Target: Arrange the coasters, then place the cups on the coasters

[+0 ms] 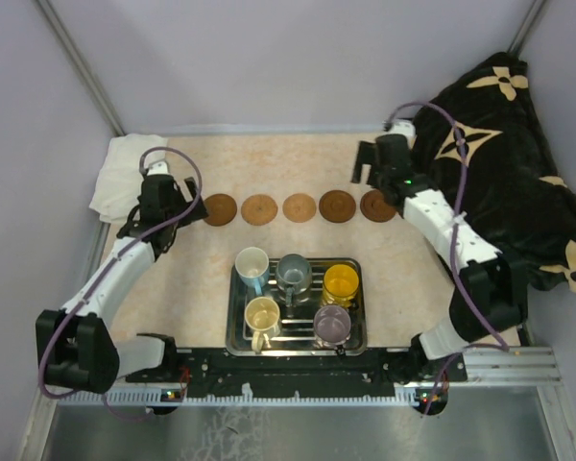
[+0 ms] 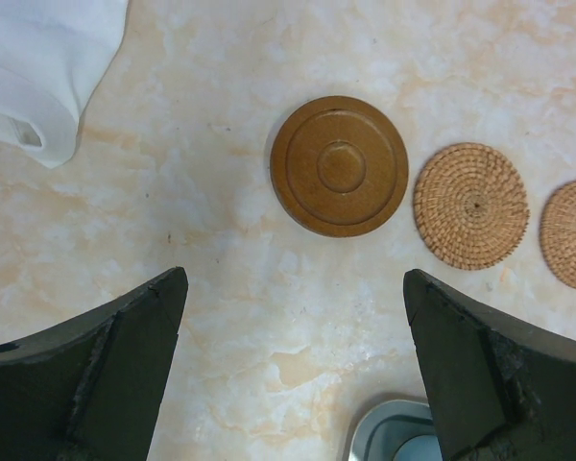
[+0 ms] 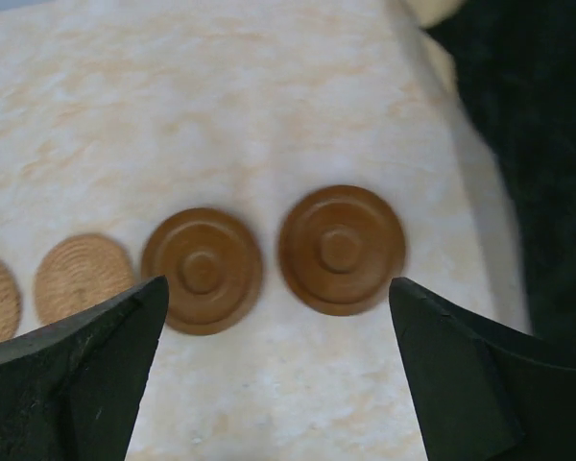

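The orange-yellow cup's outer rim [image 1: 356,279] is free of neighbours with the coasters in a row [image 1: 300,207], so my right gripper should go on to that rim and close there.
Several round brown coasters lie in a row across the table: a dark one [image 1: 220,208], two woven tan ones [image 1: 259,208] [image 1: 300,207], and two dark ones [image 1: 337,205] [image 1: 377,206]. The cups stand in a steel tray [image 1: 232,322]: white-and-blue [image 1: 252,264], grey-blue [image 1: 293,272], orange-yellow [image 1: 341,282], cream [image 1: 263,315], purple-grey [image 1: 332,323]. My left gripper [image 2: 296,279] hovers open and holds nothing, near the leftmost coaster [image 2: 340,165]. My right gripper [image 3: 276,284] is also open and holds nothing, above the table just short of the rightmost coaster [image 3: 341,249].
A white cloth [image 1: 120,173] lies at the far left. A black patterned cloth [image 1: 499,163] covers the right side, close to the last coaster. The tray corner [image 2: 394,432] shows below my left gripper. Grey walls close the back and sides.
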### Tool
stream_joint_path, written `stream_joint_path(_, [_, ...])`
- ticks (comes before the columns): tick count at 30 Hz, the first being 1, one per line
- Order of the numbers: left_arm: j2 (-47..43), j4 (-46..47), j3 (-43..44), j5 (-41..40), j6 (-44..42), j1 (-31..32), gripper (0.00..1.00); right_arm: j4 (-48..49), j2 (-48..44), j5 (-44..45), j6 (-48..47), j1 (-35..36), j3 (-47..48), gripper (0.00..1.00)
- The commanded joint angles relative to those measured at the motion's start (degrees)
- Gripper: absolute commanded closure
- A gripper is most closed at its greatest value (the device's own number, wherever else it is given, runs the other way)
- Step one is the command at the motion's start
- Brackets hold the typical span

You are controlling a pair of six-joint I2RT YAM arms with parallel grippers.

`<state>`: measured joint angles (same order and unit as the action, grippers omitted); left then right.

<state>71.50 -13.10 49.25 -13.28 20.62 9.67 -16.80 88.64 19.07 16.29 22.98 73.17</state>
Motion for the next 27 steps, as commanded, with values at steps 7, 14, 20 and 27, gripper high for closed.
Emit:
stream_joint_path(7, [-9.12, -3.24, 0.15, 1.31, -1.28, -0.39, 0.00, -7.02, -16.52, -1.43, 6.68, -18.01, -12.80, 0.01])
stream_joint_path(14, [-14.28, -5.48, -1.18, 2.67, -2.54, -0.36, 0.00, -10.79, -25.10, -3.34, 5.29, -18.16, -18.32, 0.01])
stream_joint_path(20, [-17.99, -6.51, -2.84, 6.35, -3.37, -0.36, 0.00, -14.33, -34.51, -6.84, 4.32, -18.07, -22.13, 0.08])
stream_joint_path(27, [-21.40, -9.30, -4.91, 9.92, -1.20, -0.31, 0.00, -23.02, -43.21, -7.93, 4.24, -15.75, -23.22, 0.18])
